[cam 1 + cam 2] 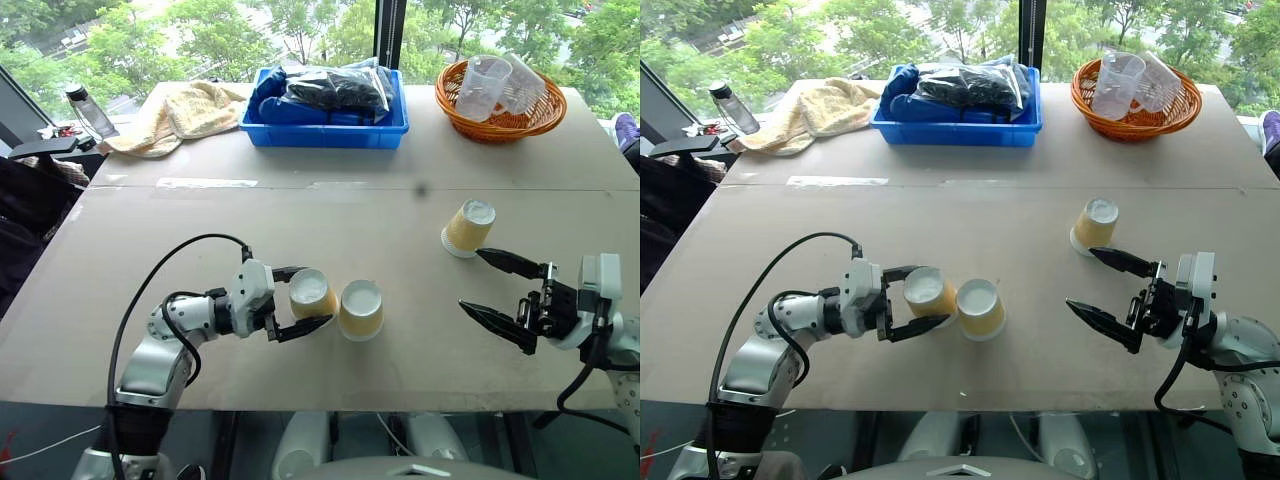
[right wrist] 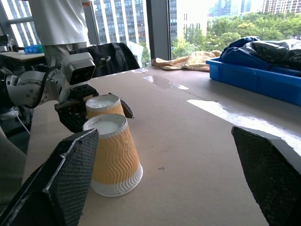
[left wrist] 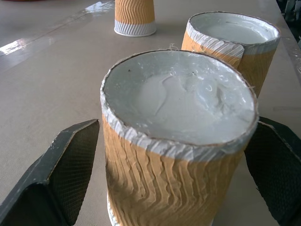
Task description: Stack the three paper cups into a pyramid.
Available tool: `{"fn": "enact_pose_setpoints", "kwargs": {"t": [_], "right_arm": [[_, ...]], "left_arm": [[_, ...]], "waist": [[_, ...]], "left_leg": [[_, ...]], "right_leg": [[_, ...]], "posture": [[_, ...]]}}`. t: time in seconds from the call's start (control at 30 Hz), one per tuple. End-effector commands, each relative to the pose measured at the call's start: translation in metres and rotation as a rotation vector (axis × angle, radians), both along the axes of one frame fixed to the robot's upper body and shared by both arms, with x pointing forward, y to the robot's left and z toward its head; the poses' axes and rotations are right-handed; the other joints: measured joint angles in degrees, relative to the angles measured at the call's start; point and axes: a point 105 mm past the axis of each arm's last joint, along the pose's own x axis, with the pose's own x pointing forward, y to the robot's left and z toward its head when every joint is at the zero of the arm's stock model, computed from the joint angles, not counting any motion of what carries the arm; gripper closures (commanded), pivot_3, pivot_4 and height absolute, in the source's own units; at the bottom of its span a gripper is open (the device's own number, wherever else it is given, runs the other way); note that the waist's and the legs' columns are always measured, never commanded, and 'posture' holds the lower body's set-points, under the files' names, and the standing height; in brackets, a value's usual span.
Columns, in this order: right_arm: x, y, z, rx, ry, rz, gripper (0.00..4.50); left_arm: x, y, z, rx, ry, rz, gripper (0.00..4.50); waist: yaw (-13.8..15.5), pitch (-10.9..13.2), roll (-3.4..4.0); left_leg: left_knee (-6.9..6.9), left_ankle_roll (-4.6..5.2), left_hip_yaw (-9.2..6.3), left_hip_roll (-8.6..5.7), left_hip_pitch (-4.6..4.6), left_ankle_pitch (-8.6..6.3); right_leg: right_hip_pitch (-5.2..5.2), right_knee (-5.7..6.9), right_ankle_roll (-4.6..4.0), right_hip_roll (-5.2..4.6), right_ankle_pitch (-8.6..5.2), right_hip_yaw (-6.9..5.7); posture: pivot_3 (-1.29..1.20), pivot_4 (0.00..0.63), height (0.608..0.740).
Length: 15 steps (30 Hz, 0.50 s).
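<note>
I am going to lower the lone cup (image 1: 468, 229), and it will sit across both of the paired cups' flat white bases (image 1: 336, 294) and stay upright, because they are almost touching.
Three paper cups, tan ribbed with white bases, stand upside down on the table (image 1: 300, 210). My left gripper (image 1: 308, 298) is open around the left cup (image 1: 312, 293). In the left wrist view its fingers (image 3: 61, 174) flank that cup (image 3: 174, 141), with a gap showing on one side. The middle cup (image 1: 361, 309) stands right beside it, at most a sliver apart. The third cup (image 1: 468, 228) stands alone further right and back. My right gripper (image 1: 497, 290) hangs open and empty near the table's front right, just in front of the third cup.
A blue bin (image 1: 325, 130) with dark bags stands at the back middle. An orange basket (image 1: 500, 120) holding clear plastic cups is back right. A towel (image 1: 185, 112) and a bottle (image 1: 88, 108) lie back left. A person (image 2: 61, 23) stands beyond the table's left side.
</note>
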Motion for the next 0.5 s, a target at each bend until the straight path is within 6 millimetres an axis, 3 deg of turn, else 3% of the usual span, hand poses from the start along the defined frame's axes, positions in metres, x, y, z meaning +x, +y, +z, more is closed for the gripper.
{"fn": "enact_pose_setpoints", "kwargs": {"t": [0.03, 0.3, 0.47, 0.5], "right_arm": [[-0.005, 0.002, 0.011, -0.002, -0.048, 0.025, 0.0], [-0.009, 0.003, 0.012, -0.015, -0.031, 0.084, 0.0], [0.003, -0.014, 0.003, -0.051, -0.016, -0.026, 0.0], [0.015, -0.027, -0.005, -0.069, -0.009, -0.144, 0.0]], "left_arm": [[-0.004, 0.001, 0.006, -0.006, -0.024, -0.011, 0.04], [-0.019, 0.012, 0.03, -0.039, -0.028, -0.052, 0.04], [-0.027, 0.017, 0.068, -0.064, -0.046, -0.081, 0.04], [-0.028, 0.021, 0.082, -0.067, -0.05, -0.085, 0.04]], "waist": [[-0.02, 0.0, 0.0], [-0.06, 0.01, 0.01], [0.0, 0.04, -0.02], [-0.02, 0.05, 0.01]], "left_leg": [[0.0, 0.0, 0.0, 0.0, 0.0, 0.0], [-0.01, 0.0, -0.01, 0.01, -0.01, 0.0], [-0.01, 0.01, -0.02, 0.01, -0.02, 0.0], [-0.01, 0.01, -0.02, 0.01, -0.01, 0.0]], "right_leg": [[-0.01, 0.0, 0.0, 0.0, 0.0, 0.0], [-0.01, -0.01, 0.0, -0.01, 0.0, 0.0], [-0.01, -0.03, 0.0, -0.01, 0.0, -0.02], [0.0, -0.04, 0.0, -0.02, 0.0, -0.01]], "posture": [[0.0, 0.15, 0.74], [0.0, 0.15, 0.74], [0.0, 0.15, 0.74], [0.0, 0.15, 0.74]]}}
